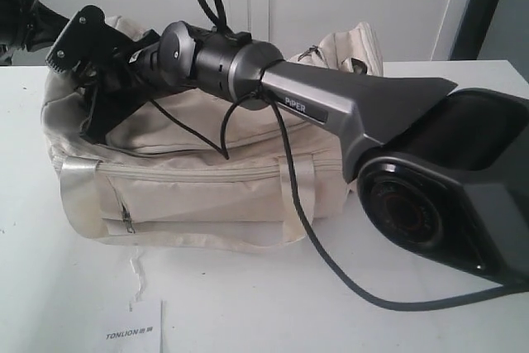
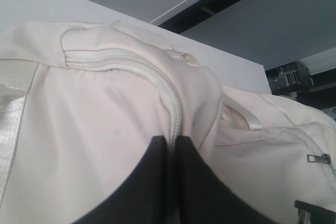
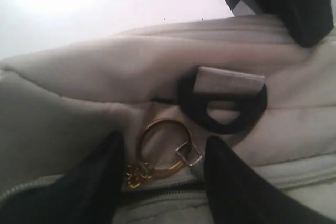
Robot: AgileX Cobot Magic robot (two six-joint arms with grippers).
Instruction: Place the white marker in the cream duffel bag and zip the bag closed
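My gripper will pull the gold ring pull (image 3: 164, 146) toward the dark open gap (image 3: 137, 196), and the zipper should close behind it, as the seam beyond is already shut.
The cream duffel bag (image 1: 207, 188) lies on the white table. The white marker is hidden. My right arm reaches across the bag to its left end, where my right gripper (image 1: 78, 80) sits. In the right wrist view the right gripper (image 3: 164, 140) is open, with the zipper's gold ring pull (image 3: 157, 150) lying between its fingers and touching neither. A black D-ring (image 3: 223, 103) sits just beyond it. My left gripper (image 2: 172, 139) is shut on the bag's zipper seam (image 2: 176, 114), which runs closed over the curved top.
A white "TONLION" paper card (image 1: 136, 332) lies near the table's front edge. The right arm's black cable (image 1: 331, 262) trails over the bag's front onto the table. The left arm (image 1: 21, 18) shows at the far left. A white wall stands behind.
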